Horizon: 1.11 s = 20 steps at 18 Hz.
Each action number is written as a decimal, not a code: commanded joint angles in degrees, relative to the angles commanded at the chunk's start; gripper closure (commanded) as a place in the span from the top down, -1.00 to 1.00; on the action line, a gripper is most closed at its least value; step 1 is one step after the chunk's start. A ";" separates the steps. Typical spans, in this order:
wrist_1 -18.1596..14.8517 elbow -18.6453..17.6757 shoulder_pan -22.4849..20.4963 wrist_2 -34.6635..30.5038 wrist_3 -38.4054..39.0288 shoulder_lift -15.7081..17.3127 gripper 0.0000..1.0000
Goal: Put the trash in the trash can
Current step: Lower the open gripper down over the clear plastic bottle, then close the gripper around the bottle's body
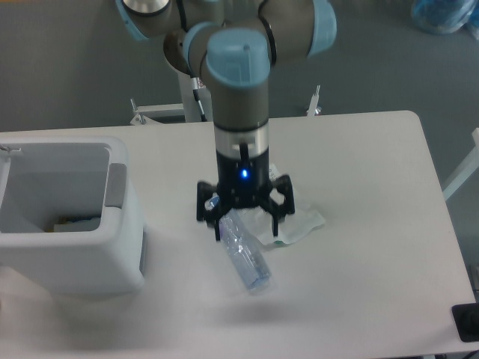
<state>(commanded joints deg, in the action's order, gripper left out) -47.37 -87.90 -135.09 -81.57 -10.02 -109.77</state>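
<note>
My gripper is about to lift the clear plastic bottle (pixel 245 254), which will come up alone because the clear wrinkly packet's edge (pixel 263 239) stops beside it.
A clear plastic bottle (pixel 245 258) lies on the white table, pointing toward the front right, with its upper end under my gripper. My gripper (pixel 246 231) hangs high over that end, open. The clear wrinkly packet (pixel 299 223) lies just right of the bottle, mostly hidden behind the gripper. The white trash can (pixel 112 247) with a grey handle panel stands at the left, well apart from the gripper.
The table's front edge (pixel 299 351) runs close below the bottle. Something small lies at the bottom of the trash can. A metal frame (pixel 157 112) stands behind the table by the arm's base.
</note>
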 joint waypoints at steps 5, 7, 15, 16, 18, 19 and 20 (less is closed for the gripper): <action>0.00 -0.17 0.00 -2.36 1.14 -4.04 1.00; 0.09 0.00 0.00 -3.42 1.32 -5.45 1.00; -0.09 -0.17 0.00 -5.00 3.96 -10.38 1.00; -0.18 -0.26 0.00 -5.44 3.87 -10.64 1.00; -0.09 -0.17 0.00 -5.62 3.96 -10.82 1.00; -0.09 -0.26 0.00 -5.71 3.96 -10.82 1.00; -0.09 -0.52 -0.08 -5.71 3.96 -10.82 1.00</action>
<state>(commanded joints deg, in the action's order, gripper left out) -47.46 -88.42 -135.17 -87.28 -6.06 -120.59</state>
